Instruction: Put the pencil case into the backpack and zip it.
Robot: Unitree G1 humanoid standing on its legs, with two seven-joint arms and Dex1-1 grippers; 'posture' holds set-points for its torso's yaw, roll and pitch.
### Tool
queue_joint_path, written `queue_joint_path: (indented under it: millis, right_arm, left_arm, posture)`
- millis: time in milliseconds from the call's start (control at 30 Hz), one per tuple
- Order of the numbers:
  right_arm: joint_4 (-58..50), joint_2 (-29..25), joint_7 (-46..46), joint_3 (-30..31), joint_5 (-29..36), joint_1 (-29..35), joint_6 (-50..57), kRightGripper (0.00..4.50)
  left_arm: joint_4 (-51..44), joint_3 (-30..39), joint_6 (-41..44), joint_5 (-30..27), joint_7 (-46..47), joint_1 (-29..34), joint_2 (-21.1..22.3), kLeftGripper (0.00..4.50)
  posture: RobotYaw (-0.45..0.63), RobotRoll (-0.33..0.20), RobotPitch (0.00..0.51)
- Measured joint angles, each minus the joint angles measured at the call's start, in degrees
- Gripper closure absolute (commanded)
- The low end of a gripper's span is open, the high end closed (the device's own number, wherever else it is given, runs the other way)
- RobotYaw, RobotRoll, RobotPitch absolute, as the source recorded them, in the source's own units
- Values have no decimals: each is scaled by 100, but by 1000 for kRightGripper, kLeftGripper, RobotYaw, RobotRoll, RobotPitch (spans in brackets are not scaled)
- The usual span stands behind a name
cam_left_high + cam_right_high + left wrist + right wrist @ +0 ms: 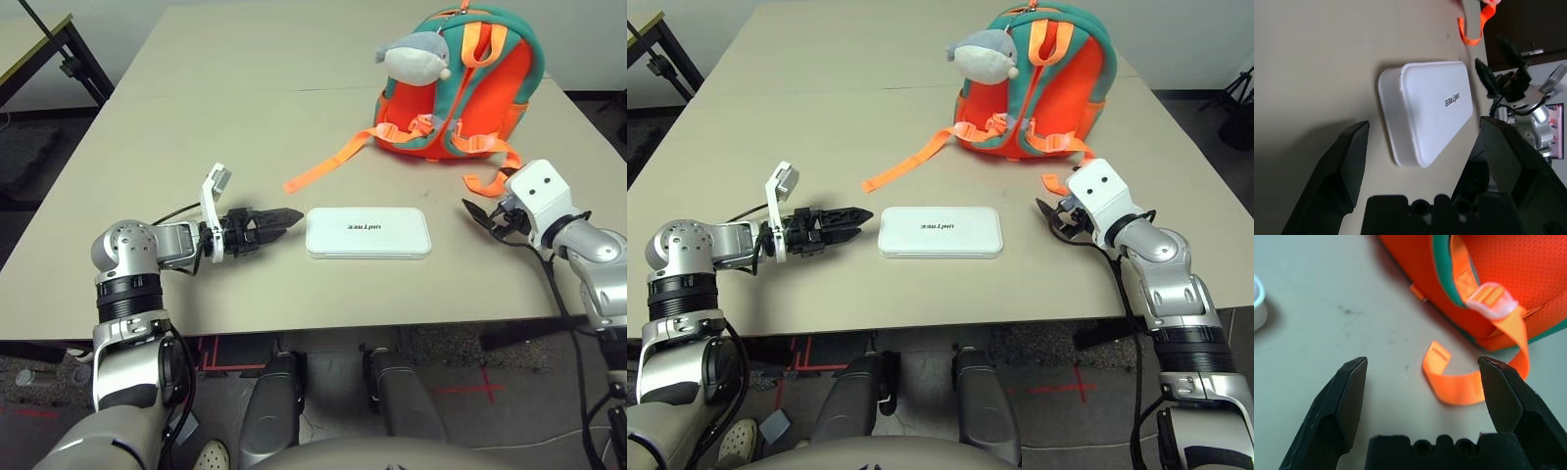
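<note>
A chain (442,27) joins the grey plush shark to the backpack's orange tab, so the tab will slip down the backpack's side when the robot pulls the shark.
The white pencil case (367,233) lies flat near the table's front edge, dark lettering on top. My left gripper (297,214) hovers just left of it, pointing at its short end. In the left wrist view this gripper (1423,122) is open, with the case (1427,110) ahead of the fingertips and untouched. The orange and teal backpack (470,88) stands at the back right, a grey plush shark (416,54) on its front. My right gripper (472,209) is right of the case, open (1422,361), aimed at a curled orange strap end (1449,382) below the backpack (1508,274).
A long orange strap (328,162) trails from the backpack across the table toward the middle. A second table with a black frame (44,44) stands at the far left. The beige table top (147,127) stretches bare to the left and back.
</note>
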Motion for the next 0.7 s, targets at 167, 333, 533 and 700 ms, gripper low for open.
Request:
queue_joint_path:
  millis: [167, 333, 533, 700]
  right_arm:
    - [-184, -43, 132, 7, -2, 76, 139, 35]
    - [-276, -87, 256, 8, -16, 196, 281, 35]
    - [-416, -173, 421, 19, -19, 267, 387, 35]
    - [-518, -291, 691, 164, -20, 318, 523, 394]
  left_arm:
    - [267, -198, -90, 65, -132, -17, -5, 0]
    - [414, -294, -55, 85, -213, -95, 9, 0]
    - [570, -374, -44, 193, -284, -194, 23, 0]
    - [652, -382, -82, 235, -318, -234, 14, 0]
  posture:
    - [-148, 0, 162]
    - [-154, 0, 164]
    - [-156, 0, 166]
    - [-156, 0, 166]
